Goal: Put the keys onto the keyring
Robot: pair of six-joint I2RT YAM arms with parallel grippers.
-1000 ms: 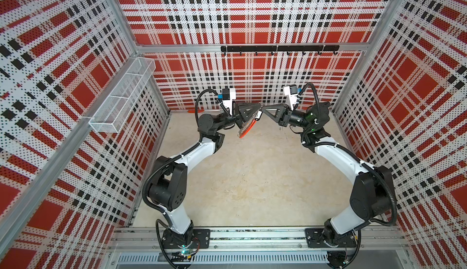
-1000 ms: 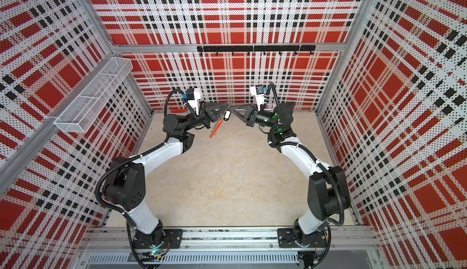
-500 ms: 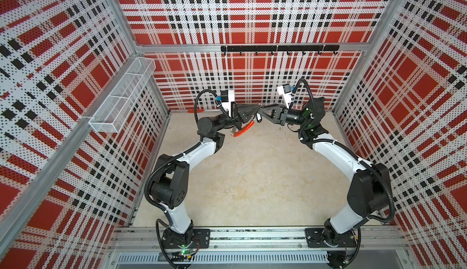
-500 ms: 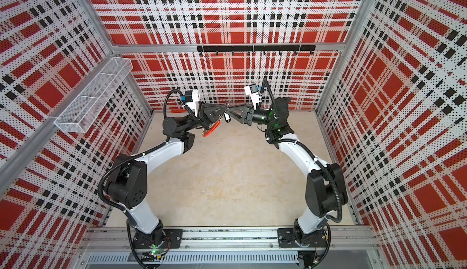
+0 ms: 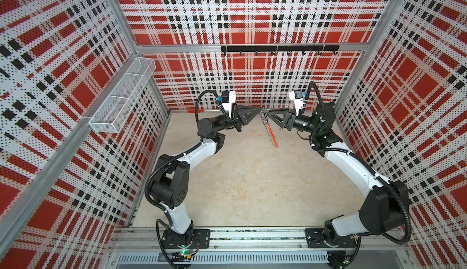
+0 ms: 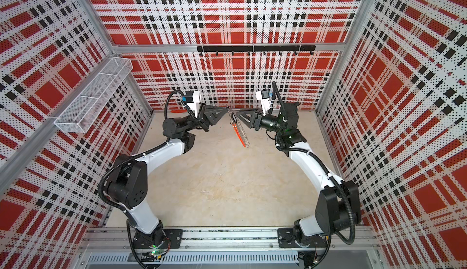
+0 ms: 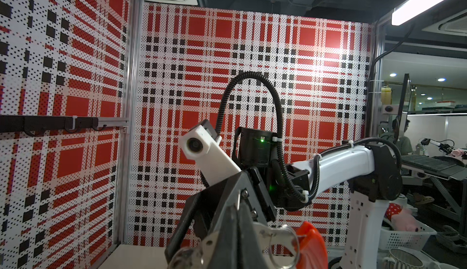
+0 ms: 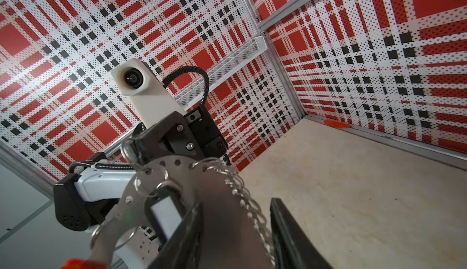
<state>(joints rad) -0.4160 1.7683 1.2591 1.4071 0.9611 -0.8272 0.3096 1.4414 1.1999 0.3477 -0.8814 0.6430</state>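
Observation:
My right gripper's open fingers straddle the keyring's chain side, so my right gripper should rise to the keyring's top and take it from my left gripper.
In both top views my left gripper is shut on the top of the keyring. The hoop hangs edge-on above the table, its red-orange segment and chain of split rings pointing down. In the left wrist view the left gripper pinches the metal hoop beside the red-orange segment. My right gripper stands open, its fingers either side of the keyring. The keys' black-framed tag lies against the hoop under a small ring; the key itself is hidden.
A white wire basket hangs on the left wall. A black hook rail runs along the back wall. A lone red-orange strip lies at the foot of the back wall. The beige table lies below both arms.
My right gripper went from shut to open and drew back a little to the right. The keyring swung from slanting left under the left gripper to hanging down and to the right.

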